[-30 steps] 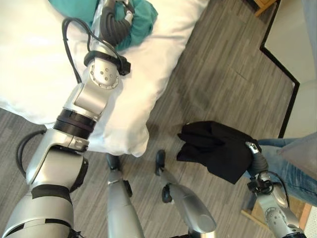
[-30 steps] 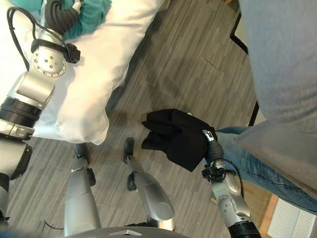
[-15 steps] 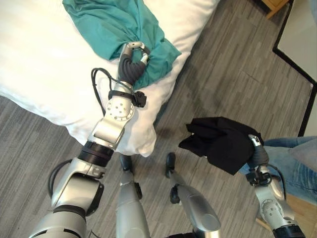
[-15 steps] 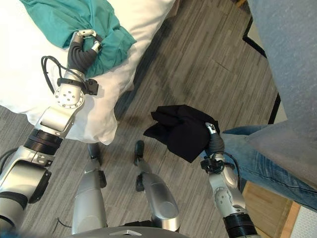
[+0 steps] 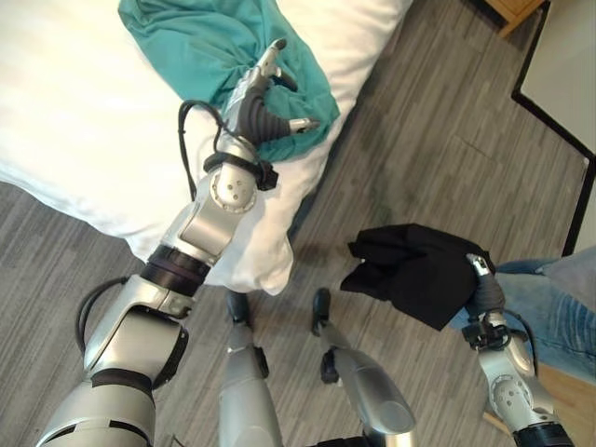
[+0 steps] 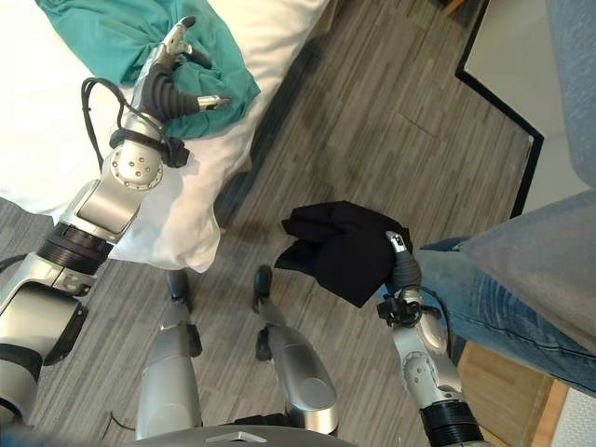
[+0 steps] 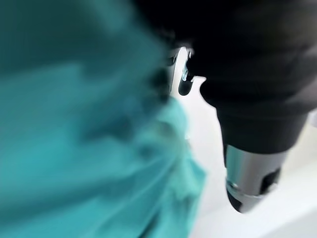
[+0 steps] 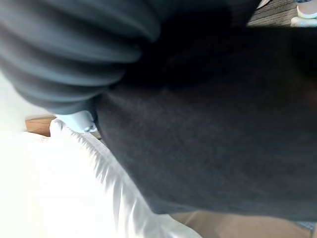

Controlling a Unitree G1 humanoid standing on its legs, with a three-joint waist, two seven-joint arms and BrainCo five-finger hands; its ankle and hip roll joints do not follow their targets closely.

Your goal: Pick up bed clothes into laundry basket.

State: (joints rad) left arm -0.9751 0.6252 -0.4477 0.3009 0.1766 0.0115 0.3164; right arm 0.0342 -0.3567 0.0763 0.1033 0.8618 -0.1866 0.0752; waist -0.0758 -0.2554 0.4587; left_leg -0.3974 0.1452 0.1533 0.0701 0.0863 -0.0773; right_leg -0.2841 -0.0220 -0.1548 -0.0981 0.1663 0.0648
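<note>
I expect the teal garment to come up as a crumpled bundle with an end hanging down when I lift it, because it lies bunched in loose folds.
A teal garment lies bunched on the white bed. My left hand rests on the garment's near end, fingers straight and spread and the thumb pointing off to the side. Up close, the teal garment lies beside the thumb. At the lower right, a black garment hangs above the wood floor from my right hand, which is shut on its edge. The black garment covers that hand's fingers in the right wrist view.
A person in blue jeans and a grey top stands close by my right arm. The bed's corner overhangs the grey plank floor. Wooden furniture stands at the far right.
My left hand's fingers have uncurled from the teal garment and now spread open over it. The right hand with the black garment has barely moved.
</note>
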